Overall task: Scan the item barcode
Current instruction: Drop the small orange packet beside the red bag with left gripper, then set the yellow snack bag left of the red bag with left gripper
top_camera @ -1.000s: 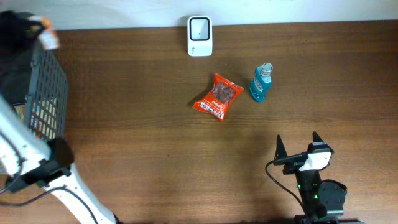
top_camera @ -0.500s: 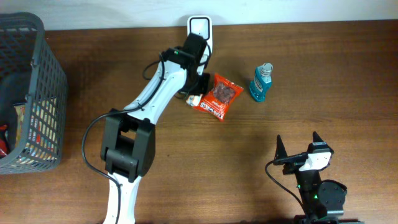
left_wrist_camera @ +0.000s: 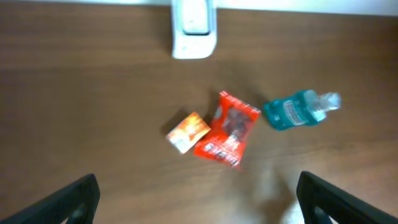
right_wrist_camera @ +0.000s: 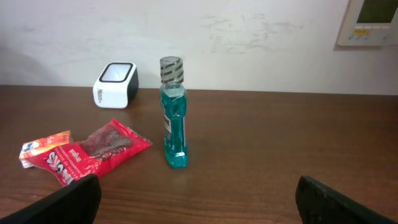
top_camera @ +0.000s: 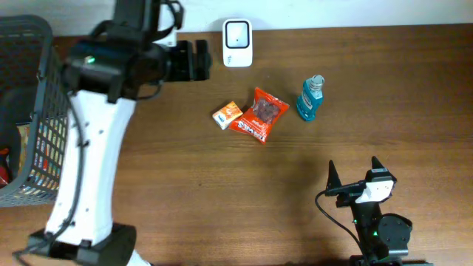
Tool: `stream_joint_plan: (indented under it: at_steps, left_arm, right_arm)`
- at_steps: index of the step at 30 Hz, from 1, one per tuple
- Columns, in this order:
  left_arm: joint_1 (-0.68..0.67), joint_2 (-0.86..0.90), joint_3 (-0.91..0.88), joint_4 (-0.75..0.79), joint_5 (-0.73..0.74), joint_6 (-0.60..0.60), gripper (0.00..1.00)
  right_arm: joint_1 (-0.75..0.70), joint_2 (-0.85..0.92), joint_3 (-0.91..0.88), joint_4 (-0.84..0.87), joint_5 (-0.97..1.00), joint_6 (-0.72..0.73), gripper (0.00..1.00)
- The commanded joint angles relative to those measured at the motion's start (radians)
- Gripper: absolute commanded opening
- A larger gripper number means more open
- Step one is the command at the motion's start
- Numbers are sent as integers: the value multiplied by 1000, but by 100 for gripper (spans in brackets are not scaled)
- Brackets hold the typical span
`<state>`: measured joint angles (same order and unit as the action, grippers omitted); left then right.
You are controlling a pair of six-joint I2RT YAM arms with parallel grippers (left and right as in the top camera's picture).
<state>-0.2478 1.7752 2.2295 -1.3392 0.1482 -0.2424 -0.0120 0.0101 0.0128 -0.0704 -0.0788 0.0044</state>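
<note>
My left gripper is empty and the beige pack (top_camera: 23,139) is in the dark plastic basket (top_camera: 18,109), so I should go on moving there before the fingers close on the pack.
A small orange packet (top_camera: 227,114) lies flat on the table, touching the left end of a red snack bag (top_camera: 259,114); the left wrist view shows the packet (left_wrist_camera: 188,131) and the bag (left_wrist_camera: 227,129) from high above. The white barcode scanner (top_camera: 237,43) stands at the table's far edge. My left gripper (top_camera: 198,60) hangs high, left of the scanner, open and empty (left_wrist_camera: 199,205). My right gripper (top_camera: 355,171) rests near the front right, open and empty (right_wrist_camera: 199,199).
A blue mouthwash bottle (top_camera: 310,97) stands right of the red bag, upright in the right wrist view (right_wrist_camera: 173,115). A dark plastic basket (top_camera: 52,125) holding goods stands at the left edge. The left arm's white link (top_camera: 89,148) runs down the left side.
The left arm came from the basket to the red bag with the orange packet, opened, and has risen back to the left. The packet now lies on the table. The right arm is still.
</note>
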Motion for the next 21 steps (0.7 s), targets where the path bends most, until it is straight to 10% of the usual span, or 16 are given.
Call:
stream_joint_plan:
  at_steps: [1, 11, 14, 21]
  left_arm:
    - [145, -46, 3, -93, -34, 38, 99]
    - [863, -67, 3, -81, 468, 38, 99]
    - [979, -64, 0, -49, 20, 16, 99]
    - [994, 92, -23, -92, -233, -11, 98]
  right_arm:
    - [5, -6, -7, -2, 1, 11, 99]
    - [5, -6, -7, -2, 1, 11, 99]
    - [5, -6, -7, -2, 1, 11, 99]
    - [5, -6, -7, -2, 1, 11, 99]
